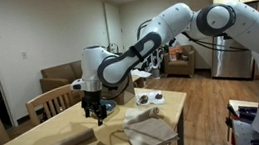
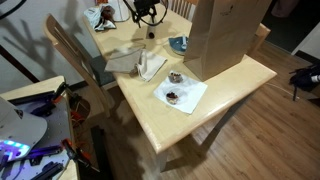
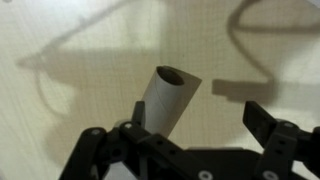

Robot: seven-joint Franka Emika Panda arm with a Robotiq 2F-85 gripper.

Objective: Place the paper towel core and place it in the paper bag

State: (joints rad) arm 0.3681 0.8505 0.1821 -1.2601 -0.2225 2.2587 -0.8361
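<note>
The paper towel core (image 3: 164, 108) tilts toward one finger of the robot's gripper, so the gripper should move toward the core's open end (image 3: 176, 76) and get lined up before it closes.
The paper towel core (image 3: 170, 95) is a brown cardboard tube lying on its side on the light wooden table (image 2: 235, 90). In the wrist view it sits between my fingers, right beside the left one, with a wide gap to the right one. My gripper (image 3: 197, 112) is open and low over the table; it shows in both exterior views (image 1: 97, 109) (image 2: 148, 14). The brown paper bag (image 2: 225, 38) stands upright on the table, off to one side of the gripper.
A white napkin with two small bowls (image 2: 180, 92) lies near the table edge in front of the bag. A blue dish (image 2: 178, 44) lies between gripper and bag, and a folded cloth off to one side. Wooden chairs (image 2: 75, 60) (image 1: 48, 103) stand at the table.
</note>
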